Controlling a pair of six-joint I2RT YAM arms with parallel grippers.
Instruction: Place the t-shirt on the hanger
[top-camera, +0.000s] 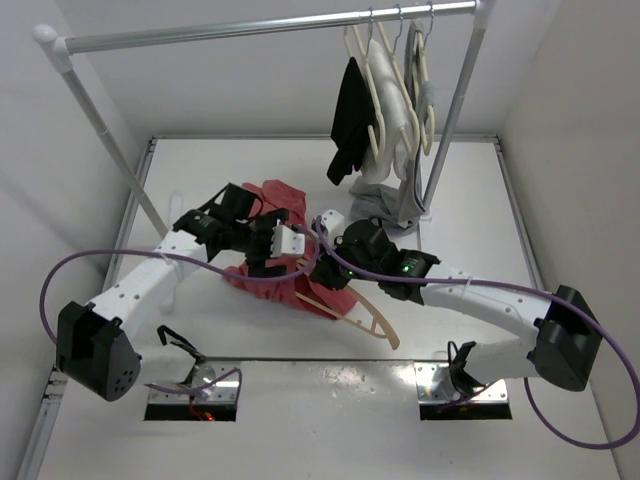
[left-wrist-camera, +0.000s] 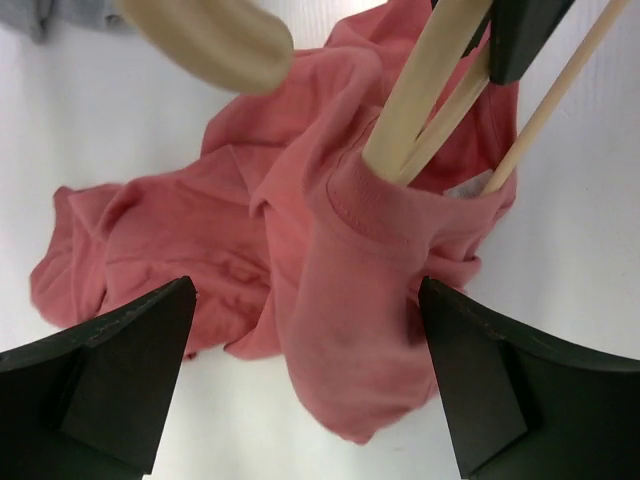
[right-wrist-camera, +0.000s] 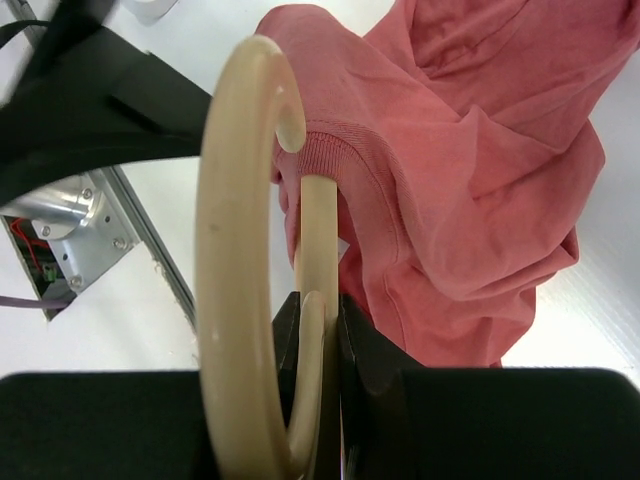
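Observation:
The hanger's front arm (top-camera: 378, 318) pokes out of the collar. So my left gripper should grab the hanger while my right gripper draws the collar's edge (top-camera: 342, 306) over that arm.
The faded-red t-shirt (top-camera: 272, 197) lies crumpled on the white table between my two grippers. The peach-beige hanger (top-camera: 372, 318) lies tilted, one arm pushed into the shirt's neck opening (left-wrist-camera: 385, 195), the other arm sticking out toward the front. My left gripper (top-camera: 263, 260) is open just above the shirt, a hanging fold of shirt (left-wrist-camera: 345, 340) between its fingers (left-wrist-camera: 130, 350), not pinched. My right gripper (top-camera: 323, 262) is shut on the hanger's stem (right-wrist-camera: 318, 250) just below the hook (right-wrist-camera: 235, 260), with the shirt (right-wrist-camera: 470, 170) draped right beside it.
A clothes rail (top-camera: 270, 27) on white legs spans the back. Cream-white hangers (top-camera: 385, 85), a black garment (top-camera: 350, 115) and a grey garment (top-camera: 385, 195) hang at its right end. A slanted rack leg (top-camera: 110, 150) stands at the left. Two floor cut-outs (top-camera: 195, 400) sit by the arm bases.

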